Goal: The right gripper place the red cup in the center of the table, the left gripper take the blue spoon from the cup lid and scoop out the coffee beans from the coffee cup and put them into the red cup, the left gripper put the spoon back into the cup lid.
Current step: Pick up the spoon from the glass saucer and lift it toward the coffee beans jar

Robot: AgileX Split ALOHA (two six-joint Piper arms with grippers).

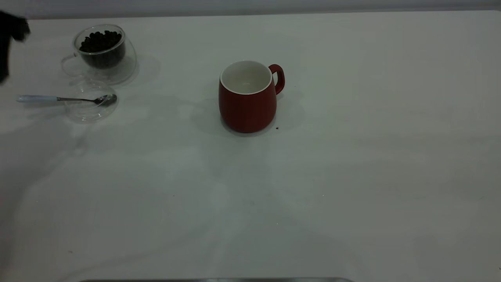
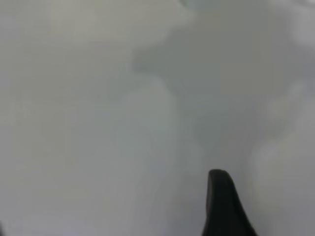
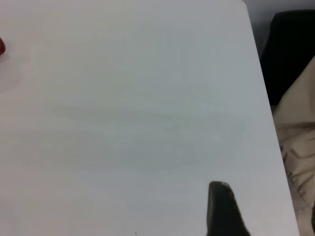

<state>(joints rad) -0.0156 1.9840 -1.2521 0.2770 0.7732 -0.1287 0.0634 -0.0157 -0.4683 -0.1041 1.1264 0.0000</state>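
My left gripper is hovering next to the coffee cup, away from the blue spoon's handle [image 1: 40, 98]. It should therefore pull back and come in at the spoon handle's loose end [image 1: 21, 98].
The red cup [image 1: 248, 98] stands upright and empty in the middle of the table [image 1: 313, 188], handle toward the far right. At the far left the coffee cup [image 1: 105, 53] holds coffee beans [image 1: 100, 41]. Just in front of it lies the cup lid [image 1: 91, 105], with the blue spoon [image 1: 62, 99] resting across it, bowl in the lid and handle pointing left. My left arm [image 1: 8, 39] is at the left edge, beside the coffee cup. The left gripper [image 2: 113, 216] is open over bare table. The right gripper [image 3: 113, 221] is open and empty, off to the side; a red sliver of the cup [image 3: 1, 46] shows.
A tiny dark speck [image 1: 277, 127] lies on the table by the red cup's base. In the right wrist view the table's edge [image 3: 261, 98] runs past a dark object [image 3: 290, 54] and beige cloth [image 3: 298, 142] beyond it.
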